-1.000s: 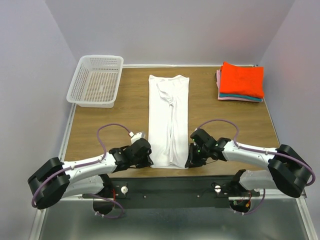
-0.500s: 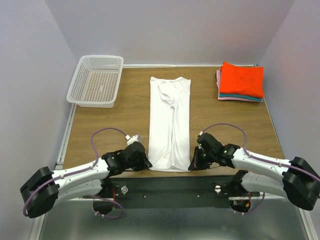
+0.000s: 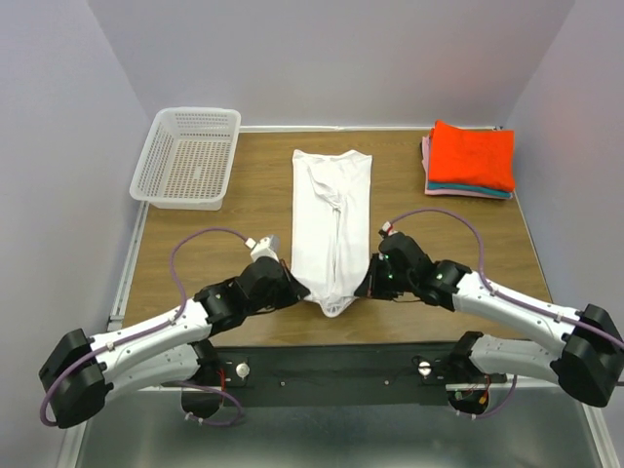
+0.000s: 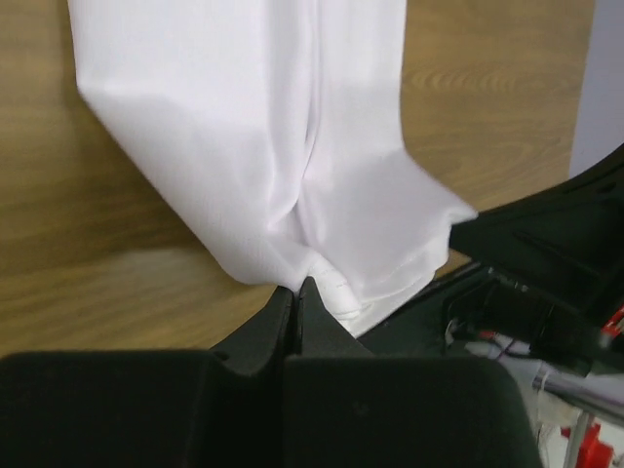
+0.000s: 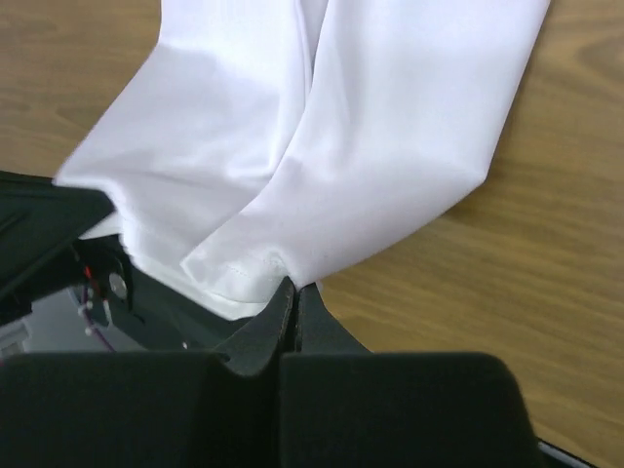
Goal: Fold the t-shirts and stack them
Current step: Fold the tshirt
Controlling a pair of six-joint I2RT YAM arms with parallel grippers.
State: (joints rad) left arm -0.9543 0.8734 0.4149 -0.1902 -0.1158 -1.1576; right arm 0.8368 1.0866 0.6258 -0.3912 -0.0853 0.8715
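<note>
My left gripper keeps going forward and lets go past the strip's middle (image 3: pixel 327 208), because both near corners of the white t-shirt are gripped and the t-shirt's strip is straight ahead.
A white t-shirt (image 3: pixel 332 219), folded into a long narrow strip, lies down the middle of the wooden table (image 3: pixel 214 244). Its near end is lifted off the table and sags between the grippers. My left gripper (image 3: pixel 290 290) is shut on the near left corner of the white t-shirt (image 4: pixel 292 166). My right gripper (image 3: pixel 368 284) is shut on the near right corner of the white t-shirt (image 5: pixel 370 146). A stack of folded shirts, orange-red (image 3: pixel 473 154) on top of teal and pink, sits at the far right corner.
A white plastic mesh basket (image 3: pixel 188 156) stands at the far left corner of the table. The black base rail (image 3: pixel 331 369) runs along the near edge. Grey walls close in on both sides and the back.
Both grippers have moved away from the near edge and upward, lifting the shirt's near end. That end now sags in a curve between them instead of lying flat.
</note>
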